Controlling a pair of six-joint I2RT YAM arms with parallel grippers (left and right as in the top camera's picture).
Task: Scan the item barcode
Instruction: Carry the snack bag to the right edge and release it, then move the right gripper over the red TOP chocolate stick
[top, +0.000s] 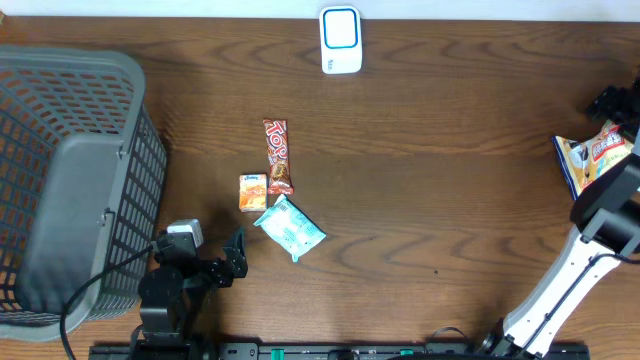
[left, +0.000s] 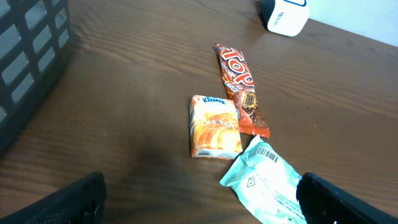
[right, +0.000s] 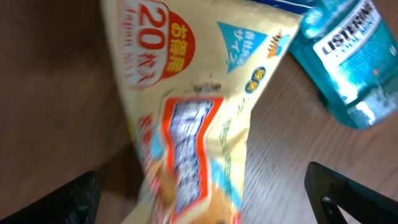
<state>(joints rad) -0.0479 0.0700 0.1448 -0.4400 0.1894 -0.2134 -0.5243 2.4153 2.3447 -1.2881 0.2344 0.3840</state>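
I can see the red candy bar's far end (top: 275, 130) clear of the orange Kleenex pack, so I should go on moving my open right gripper to that end (top: 276, 140) and close it there.
A yellow snack bag (right: 186, 124) with red and blue print fills the right wrist view. It lies between the wide-apart fingers of my right gripper (right: 208, 199), which is open, and neither finger touches it. From overhead the bag (top: 592, 155) lies at the table's right edge under the right arm. The white and blue barcode scanner (top: 340, 40) stands at the back centre. My left gripper (left: 202, 208) is open and low over the table, just short of a teal packet (left: 267, 183). Nothing is between its fingers.
A red candy bar (top: 277, 155), an orange Kleenex pack (top: 253, 192) and the teal packet (top: 290, 228) lie mid-table. A grey basket (top: 70, 180) fills the left side. A blue Listerine bottle (right: 348, 56) lies beside the snack bag.
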